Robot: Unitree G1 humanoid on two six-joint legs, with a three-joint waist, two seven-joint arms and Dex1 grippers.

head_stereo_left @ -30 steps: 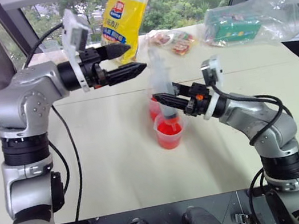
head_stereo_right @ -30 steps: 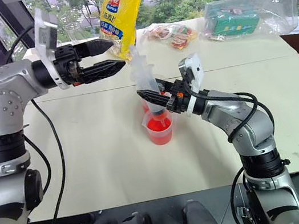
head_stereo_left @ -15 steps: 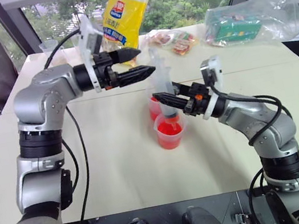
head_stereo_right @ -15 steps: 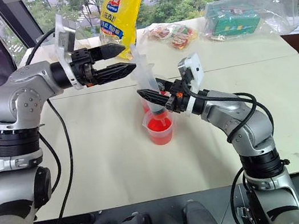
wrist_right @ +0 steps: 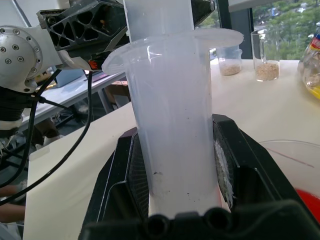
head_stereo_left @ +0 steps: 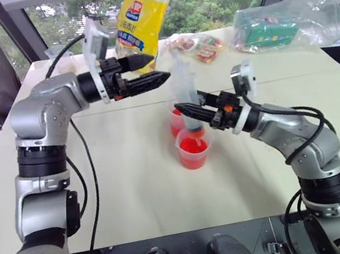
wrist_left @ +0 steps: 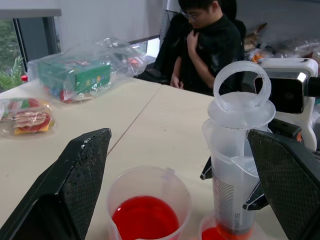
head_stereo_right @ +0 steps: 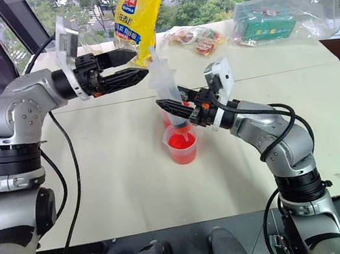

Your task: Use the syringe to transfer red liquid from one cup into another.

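Note:
The plunger ring (wrist_left: 242, 86) is in line with one finger of my left gripper, so I need to move my left gripper over to center the ring (wrist_left: 220, 85) before it closes on it.
The clear syringe (head_stereo_left: 184, 95) stands upright, its orange tip down in the nearer cup (head_stereo_left: 193, 150), which holds red liquid (head_stereo_left: 190, 144). The plunger ring (wrist_left: 242, 85) sits at the syringe's top, with the rod standing out above the barrel. My right gripper (head_stereo_left: 190, 111) is shut on the syringe's barrel (wrist_right: 170, 130). A second cup (wrist_left: 147, 210) with red liquid stands just behind the first. My left gripper (head_stereo_left: 158, 65) is open and level, with its fingertips just left of the plunger top and not touching it.
A yellow bag (head_stereo_left: 139, 14), snack packets (head_stereo_left: 198, 46) and a clear plastic bag holding a green box (head_stereo_left: 280, 25) lie at the table's far side. Small beakers of grain (wrist_right: 265, 65) stand at the far left. A person (wrist_left: 210, 45) sits beyond the table's right end.
My left arm's elbow has swung in towards the table, while its open gripper stays beside the syringe's top. The right gripper and the syringe have kept still.

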